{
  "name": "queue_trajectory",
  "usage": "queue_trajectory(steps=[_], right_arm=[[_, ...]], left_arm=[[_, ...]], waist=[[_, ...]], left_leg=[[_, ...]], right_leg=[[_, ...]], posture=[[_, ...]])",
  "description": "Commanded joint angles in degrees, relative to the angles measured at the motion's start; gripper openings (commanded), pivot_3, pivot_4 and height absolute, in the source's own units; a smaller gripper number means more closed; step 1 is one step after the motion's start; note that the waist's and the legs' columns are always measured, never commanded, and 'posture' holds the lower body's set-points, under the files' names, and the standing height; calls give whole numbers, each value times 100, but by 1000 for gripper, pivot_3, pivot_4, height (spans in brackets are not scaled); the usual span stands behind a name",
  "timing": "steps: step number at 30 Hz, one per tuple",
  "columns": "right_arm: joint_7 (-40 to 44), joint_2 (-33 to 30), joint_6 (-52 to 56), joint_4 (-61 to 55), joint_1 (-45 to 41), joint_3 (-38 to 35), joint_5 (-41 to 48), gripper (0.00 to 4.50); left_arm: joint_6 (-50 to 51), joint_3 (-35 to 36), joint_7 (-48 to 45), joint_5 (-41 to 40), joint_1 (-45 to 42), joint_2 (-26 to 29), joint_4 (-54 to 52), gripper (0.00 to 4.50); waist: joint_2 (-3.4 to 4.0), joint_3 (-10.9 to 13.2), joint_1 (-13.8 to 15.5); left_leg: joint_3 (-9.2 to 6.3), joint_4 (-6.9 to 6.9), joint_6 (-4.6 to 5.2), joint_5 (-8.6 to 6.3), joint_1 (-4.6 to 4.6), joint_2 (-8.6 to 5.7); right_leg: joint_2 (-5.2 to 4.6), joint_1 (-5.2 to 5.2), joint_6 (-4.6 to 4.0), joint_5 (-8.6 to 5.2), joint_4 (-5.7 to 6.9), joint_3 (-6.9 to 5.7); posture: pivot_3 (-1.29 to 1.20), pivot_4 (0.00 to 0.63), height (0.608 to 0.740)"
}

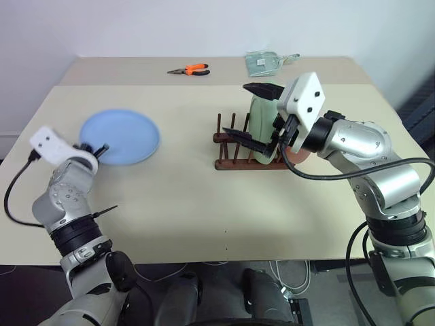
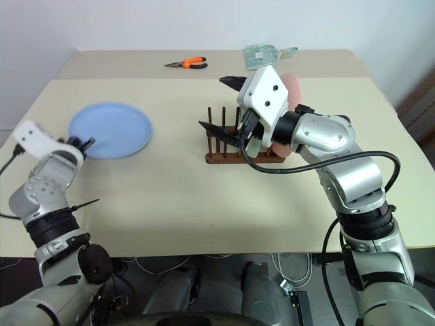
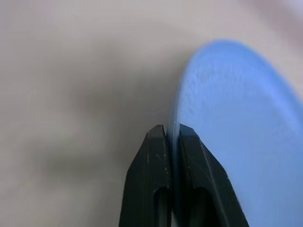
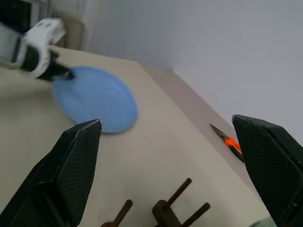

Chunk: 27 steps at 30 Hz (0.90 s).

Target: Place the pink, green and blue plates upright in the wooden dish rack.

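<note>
Next, my right gripper takes the blue plate [image 1: 119,137] in my left gripper by its free rim [image 1: 153,151] after I lift the plate, and puts it in the dish rack, because the plate is far from the dish rack.
The blue plate [image 1: 122,136] lies at the table's left, and my left gripper [image 1: 102,148] is shut on its near-left rim; in the left wrist view the rim of the blue plate [image 3: 236,132] sits pinched between the two black fingers [image 3: 151,161]. The green plate [image 1: 262,125] stands upright in the wooden dish rack [image 1: 228,146], with the pink plate [image 2: 291,85] upright to its right. My right gripper [image 1: 255,115] hangs open over the rack's left end, its fingers wide apart with nothing between them.
Orange-handled pliers [image 1: 190,69] and a clear plastic packet [image 1: 265,62] lie near the table's far edge. Bare tabletop [image 1: 204,204] stretches between the blue plate and the rack and along the near edge.
</note>
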Motion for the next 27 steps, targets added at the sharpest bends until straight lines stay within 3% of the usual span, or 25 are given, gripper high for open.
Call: queue_trajectory(steps=[1, 5, 11, 14, 21, 23, 25, 27], right_arm=[[281, -41, -641, -252, -157, 599, -837, 4500], [294, 132, -1658, 607, -561, 1730, -2538, 4500], [-100, 728, -2424, 1893, -1015, 2026, -3620, 4500], [-111, 800, -2633, 2189, -1043, 1943, -3867, 3608], [-27, 848, -2772, 2163, -860, 1820, -4076, 81], [-83, 879, -2819, 2119, -827, 1781, -4149, 35], [-117, 906, -2916, 2056, -814, 1729, -4180, 0], [-119, 1117, -2862, 1863, -780, 1484, -3793, 0]], left_arm=[[-481, -929, -810, -217, -349, 114, -1017, 27], [-374, -1643, -1192, -236, -509, 204, -1506, 27], [43, -2141, -1534, -583, -458, 275, -2081, 27], [205, -2049, -1518, -822, -347, 232, -2233, 0], [342, -1839, -1411, -1098, -287, 223, -2212, 0], [170, -1684, -1437, -1191, -289, 150, -2189, 0], [-74, -1299, -1143, -1181, -445, 85, -1936, 707], [-782, -844, -681, -610, -632, 383, -1268, 1541]], waist=[[-5, -2, -10], [-1, -4, -88], [-2, -3, -179], [-2, -3, -155], [-2, -3, -155], [-2, -3, -154], [-3, -3, -150], [-3, -3, -149]], left_leg=[[1, 0, 0, 0, 0, 0], [11, -2, -1, 0, 5, 1], [11, -14, -28, 17, 6, 8], [11, -13, -30, 18, 2, 7], [6, -13, -24, 15, 3, 7], [7, -13, -24, 15, 3, 7], [6, -12, -26, 16, 3, 6], [5, -12, -34, 20, 3, 7]], right_leg=[[0, 0, 0, 0, -2, 0], [-1, -1, 0, 0, -2, 4], [9, -17, -7, 5, 8, 9], [8, -18, -8, 5, 4, 12], [11, -17, -9, 6, 6, 11], [11, -17, -9, 6, 6, 12], [11, -16, -9, 6, 6, 12], [12, -16, -10, 6, 7, 11]], posture=[[0, 150, 740], [0, 150, 740], [0, 150, 740], [0, 150, 740], [0, 150, 740], [0, 150, 740], [0, 150, 740], [0, 150, 740]])
